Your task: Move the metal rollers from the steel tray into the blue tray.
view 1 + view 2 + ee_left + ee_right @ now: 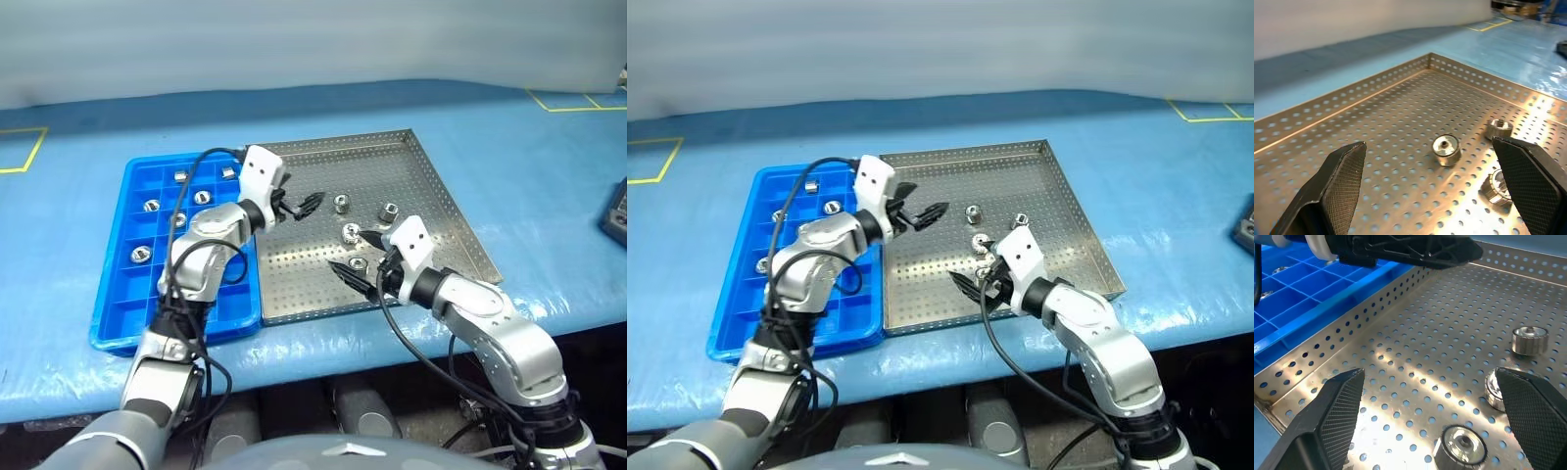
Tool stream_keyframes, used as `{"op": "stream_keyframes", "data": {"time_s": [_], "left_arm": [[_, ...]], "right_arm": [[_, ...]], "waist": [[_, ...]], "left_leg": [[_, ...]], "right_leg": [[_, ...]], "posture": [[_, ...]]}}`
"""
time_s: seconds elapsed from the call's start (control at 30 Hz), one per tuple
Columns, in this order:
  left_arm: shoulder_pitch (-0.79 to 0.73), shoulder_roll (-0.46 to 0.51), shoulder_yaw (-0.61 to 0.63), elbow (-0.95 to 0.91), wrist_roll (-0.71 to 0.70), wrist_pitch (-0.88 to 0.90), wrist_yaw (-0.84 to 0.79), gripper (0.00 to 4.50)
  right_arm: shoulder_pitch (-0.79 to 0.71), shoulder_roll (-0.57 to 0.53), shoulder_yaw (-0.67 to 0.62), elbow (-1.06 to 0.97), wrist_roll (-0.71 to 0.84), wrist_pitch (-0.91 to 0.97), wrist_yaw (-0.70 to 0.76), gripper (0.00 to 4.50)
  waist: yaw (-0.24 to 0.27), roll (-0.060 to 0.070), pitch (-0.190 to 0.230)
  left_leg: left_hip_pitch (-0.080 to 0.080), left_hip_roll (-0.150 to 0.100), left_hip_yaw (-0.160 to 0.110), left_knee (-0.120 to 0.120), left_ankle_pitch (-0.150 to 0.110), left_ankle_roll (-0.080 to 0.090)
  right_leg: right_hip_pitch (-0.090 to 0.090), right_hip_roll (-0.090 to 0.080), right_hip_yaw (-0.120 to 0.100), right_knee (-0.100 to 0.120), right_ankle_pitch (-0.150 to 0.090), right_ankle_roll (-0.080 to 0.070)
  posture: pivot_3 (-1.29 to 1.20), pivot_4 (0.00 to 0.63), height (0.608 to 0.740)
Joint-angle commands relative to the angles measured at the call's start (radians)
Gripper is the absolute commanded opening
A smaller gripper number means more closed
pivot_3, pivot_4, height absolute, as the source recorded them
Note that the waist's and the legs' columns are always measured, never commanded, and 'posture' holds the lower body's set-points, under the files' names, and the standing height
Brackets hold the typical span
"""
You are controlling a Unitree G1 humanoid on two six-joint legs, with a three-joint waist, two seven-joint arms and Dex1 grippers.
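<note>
That roller lies free of neighbours. My left gripper should keep moving its open fingers toward the roller beside my right gripper's far finger until they are on both sides of it.
The steel tray lies mid-table with several metal rollers scattered on its perforated floor. To its left sits the blue tray, where several more rollers rest in separate compartments. My left gripper hovers open over the steel tray's left part, nothing between its fingers, with rollers lying ahead of it. My right gripper stands open low over the tray's front middle. Two rollers lie between and just beyond its fingers, none gripped.
The trays sit on a blue-covered table with yellow tape marks at the far corners. A dark object lies at the right edge. Black cables loop from my left arm over the blue tray.
</note>
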Motion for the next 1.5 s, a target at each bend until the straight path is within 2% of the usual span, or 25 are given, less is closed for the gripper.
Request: {"op": "stream_keyframes", "data": {"time_s": [0.03, 0.2, 0.43, 0.93, 1.2, 1.23, 1.43, 1.5], "left_arm": [[-0.053, -0.014, -0.039, 0.087, 0.022, -0.074, -0.039, 4.48], [-0.078, -0.022, -0.103, 0.186, 0.061, -0.134, -0.096, 4.48], [-0.085, -0.027, -0.167, 0.253, 0.12, -0.18, -0.13, 4.48], [-0.112, -0.053, -0.154, 0.442, 0.195, -0.202, -0.089, 4.48], [-0.101, -0.058, -0.113, 0.406, 0.173, -0.178, -0.086, 1.87], [-0.097, -0.056, -0.105, 0.378, 0.166, -0.172, -0.087, 1.68], [-0.056, -0.032, 0.013, 0.121, 0.097, -0.115, -0.034, 1.68], [-0.024, -0.019, 0.087, -0.012, 0.06, -0.066, 0.016, 1.68]], "right_arm": [[0.027, 0.006, -0.038, -0.068, 0.011, 0.006, -0.03, 4.5], [0.052, 0.013, -0.041, -0.087, 0.016, 0.008, -0.051, 4.5], [0.051, 0.022, -0.033, -0.086, 0.018, 0.007, -0.065, 4.5], [0.032, 0.02, -0.027, -0.075, 0.01, -0.003, -0.057, 4.5], [0.015, 0.018, -0.013, -0.058, 0.008, -0.004, -0.042, 4.5], [0.012, 0.02, -0.009, -0.055, 0.008, -0.005, -0.04, 4.5], [-0.048, 0.026, 0.034, -0.022, 0.011, -0.012, -0.007, 4.5], [-0.084, 0.027, 0.055, -0.001, 0.012, -0.019, 0.017, 4.5]], "waist": [[-0.021, 0.0, 0.0], [-0.072, 0.0, 0.0], [-0.114, 0.0, 0.0], [-0.137, 0.0, 0.0], [-0.137, 0.0, 0.0], [-0.136, 0.0, 0.0], [-0.122, 0.0, 0.001], [-0.113, 0.0, 0.001]], "left_leg": [[0.0, 0.0, 0.0, 0.0, 0.0, 0.0], [0.0, 0.0, 0.0, 0.0, 0.0, 0.0], [0.0, 0.0, 0.0, -0.001, 0.0, 0.0], [0.001, 0.0, 0.001, -0.002, 0.0, 0.0], [0.001, 0.0, 0.0, -0.003, 0.0, 0.0], [0.001, 0.0, 0.0, -0.003, 0.0, 0.0], [0.001, 0.0, 0.0, -0.004, 0.0, 0.0], [0.001, 0.0, 0.0, -0.004, 0.0, 0.0]], "right_leg": [[0.0, 0.0, 0.0, 0.0, 0.0, 0.0], [0.0, 0.0, 0.001, 0.0, 0.0, 0.0], [0.0, 0.0, 0.001, 0.0, 0.0, 0.0], [0.0, 0.0, 0.001, 0.0, 0.0, 0.001], [0.0, 0.0, 0.001, 0.0, 0.0, 0.001], [0.0, 0.0, 0.001, 0.0, 0.0, 0.001], [-0.001, 0.0, 0.002, 0.0, 0.0, 0.001], [-0.001, 0.0, 0.002, 0.0, 0.0, 0.001]], "posture": [[-0.26, 0.15, 0.74], [-0.29, 0.15, 0.74], [-0.29, 0.15, 0.74], [-0.3, 0.15, 0.74], [-0.26, 0.15, 0.74], [-0.25, 0.15, 0.74], [-0.17, 0.15, 0.74], [-0.14, 0.15, 0.74]]}}
